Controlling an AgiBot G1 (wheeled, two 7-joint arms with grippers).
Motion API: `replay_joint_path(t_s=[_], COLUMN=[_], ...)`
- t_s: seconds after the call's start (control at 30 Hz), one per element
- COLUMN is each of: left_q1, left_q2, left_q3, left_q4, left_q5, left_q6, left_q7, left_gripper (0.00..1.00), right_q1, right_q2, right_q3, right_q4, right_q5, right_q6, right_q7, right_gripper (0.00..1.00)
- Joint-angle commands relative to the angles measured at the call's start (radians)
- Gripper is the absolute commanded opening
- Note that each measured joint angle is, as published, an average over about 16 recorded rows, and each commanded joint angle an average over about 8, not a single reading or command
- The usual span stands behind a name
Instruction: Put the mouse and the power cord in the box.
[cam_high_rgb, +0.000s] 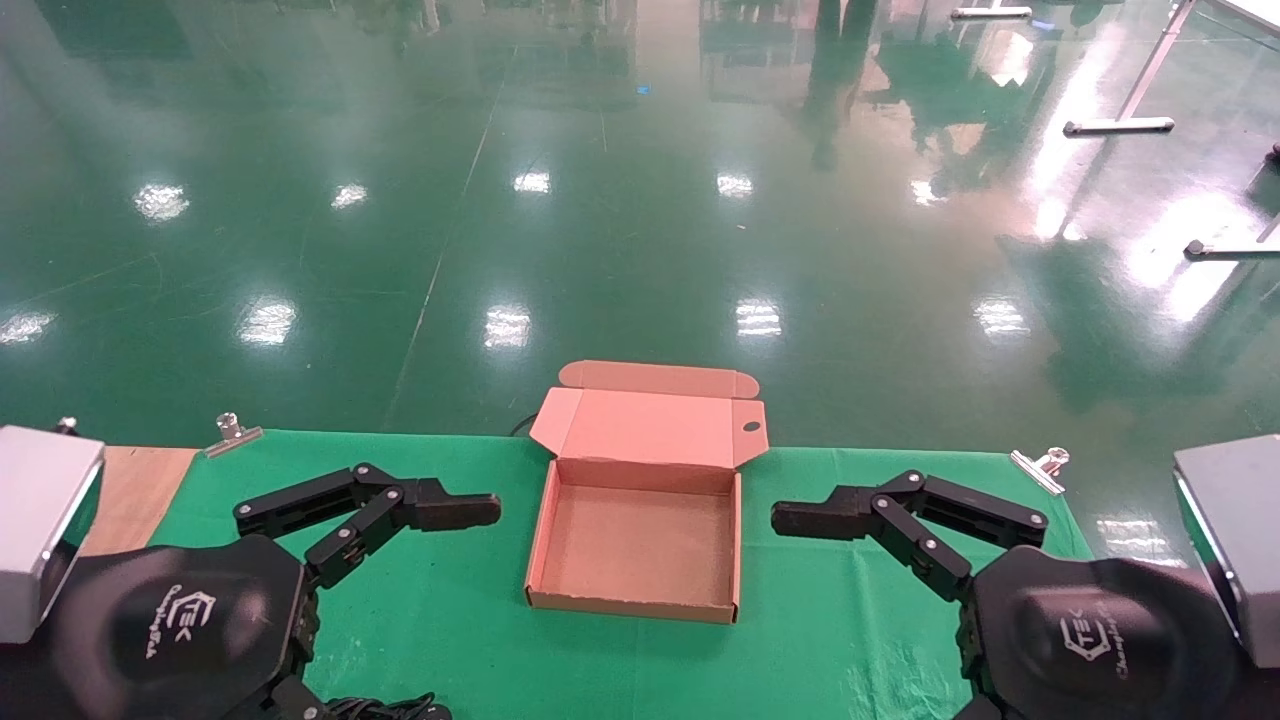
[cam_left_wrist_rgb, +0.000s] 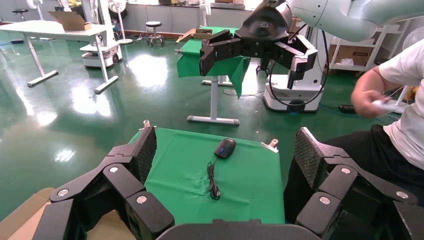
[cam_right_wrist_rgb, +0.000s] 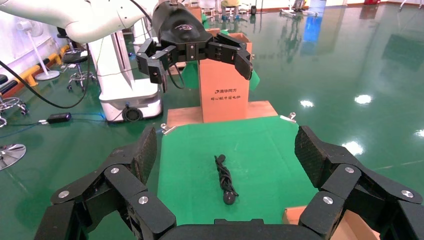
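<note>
The power cord (cam_high_rgb: 402, 708) will stay together in one compact bundle when the robot lifts it and carries it to the box, because the black loops (cam_high_rgb: 363, 706) lie gathered close together.
The box (cam_high_rgb: 630, 603) lies open in the middle of the green cloth, empty, its flap lid (cam_high_rgb: 650, 428) folded back. My left gripper (cam_high_rgb: 470, 612) (cam_left_wrist_rgb: 226, 132) hovers left of it, fingers wide open and empty. My right gripper (cam_high_rgb: 790, 620) (cam_right_wrist_rgb: 226, 131) hovers to the right of the box, also wide open and empty. In the left wrist view the mouse (cam_left_wrist_rgb: 225, 147) rests on the cloth's right part, its thin cable (cam_left_wrist_rgb: 213, 180) trailing toward the camera. The right wrist view shows the power cord (cam_right_wrist_rgb: 225, 179) bundled on the left part. The head view hides the mouse under my right hand.
Metal clips (cam_high_rgb: 235, 432) (cam_high_rgb: 1040, 465) pin the green cloth (cam_high_rgb: 440, 560) at the table's far corners. Bare wood (cam_high_rgb: 130, 490) and a tall cardboard carton (cam_right_wrist_rgb: 224, 85) lie past the cloth's left end. A seated person (cam_left_wrist_rgb: 400, 115) is at the cloth's near side.
</note>
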Motion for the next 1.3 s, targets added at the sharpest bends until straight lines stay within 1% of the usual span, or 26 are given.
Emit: replay_joint_path(t_s=[0.03, 1.3], left_q1=[0.0, 0.0], left_q2=[0.0, 0.0], left_q3=[0.0, 0.0], left_q4=[0.0, 0.0], left_q5=[0.0, 0.0], left_q6=[0.0, 0.0], left_q7=[0.0, 0.0], left_gripper=[1.0, 1.0], right_q1=[0.0, 0.0], right_q2=[0.0, 0.0], right_q3=[0.0, 0.0], right_q4=[0.0, 0.0], right_q5=[0.0, 0.0], right_q6=[0.0, 0.0], right_q7=[0.0, 0.0], right_gripper=[1.0, 1.0])
